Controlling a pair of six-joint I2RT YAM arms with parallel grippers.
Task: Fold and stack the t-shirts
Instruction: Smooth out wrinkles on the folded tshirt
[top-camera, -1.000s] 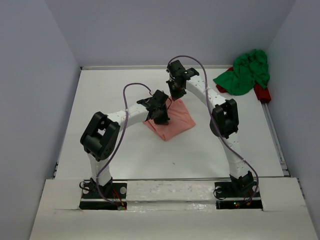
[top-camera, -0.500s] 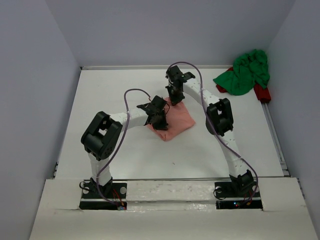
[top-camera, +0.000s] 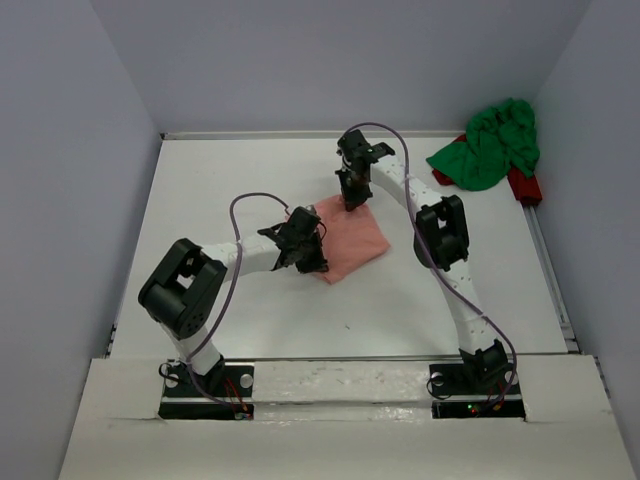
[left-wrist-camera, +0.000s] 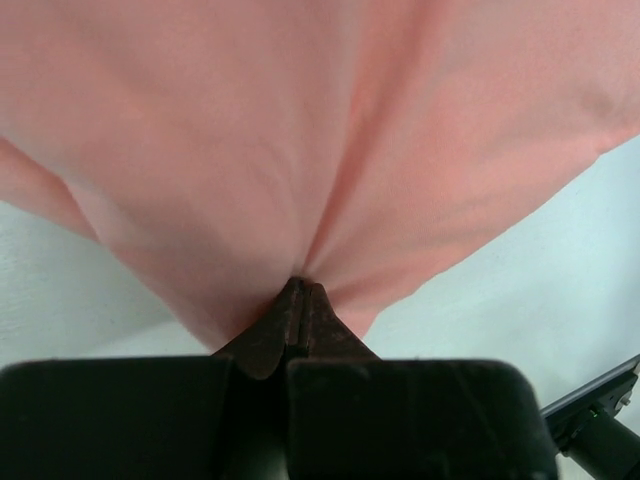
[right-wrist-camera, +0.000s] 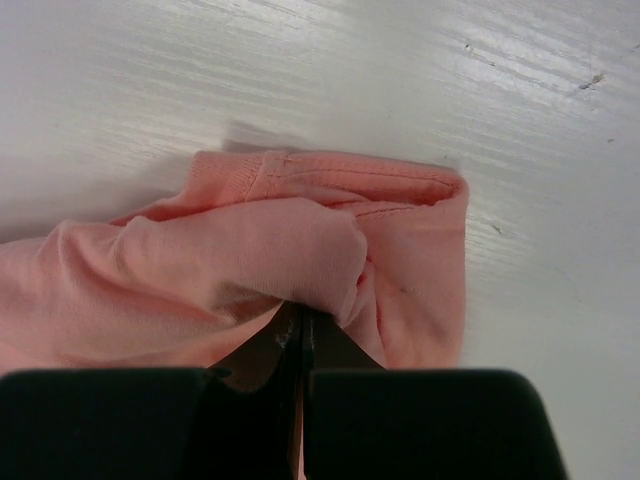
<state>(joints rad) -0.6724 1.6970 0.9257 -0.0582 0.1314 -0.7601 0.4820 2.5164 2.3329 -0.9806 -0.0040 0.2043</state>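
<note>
The salmon pink t-shirt (top-camera: 355, 242) still lies slanting with my left gripper on its near edge, so that gripper should go to the t-shirt's left edge (top-camera: 328, 207) next to straighten it.
The salmon pink t-shirt (top-camera: 352, 240) lies folded into a small patch mid-table. My left gripper (top-camera: 308, 262) is shut on its near-left edge; in the left wrist view the cloth (left-wrist-camera: 300, 150) fans out from the pinched jaws of the left gripper (left-wrist-camera: 302, 288). My right gripper (top-camera: 352, 203) is shut on the far corner, where the pink hem (right-wrist-camera: 330, 195) bunches above the closed tips of the right gripper (right-wrist-camera: 300, 310). The bright green t-shirt (top-camera: 490, 145) sits crumpled at the far right corner.
A red object (top-camera: 524, 186) lies partly under the green shirt by the right table edge. Grey walls close in the white table (top-camera: 220, 190) on the left, back and right. The arm bases stand along the near edge.
Both grippers have moved with the pink shirt still pinched. The left arm has dropped lower and slid toward the near left; the right gripper shifted slightly right, and the cloth now lies flatter.
</note>
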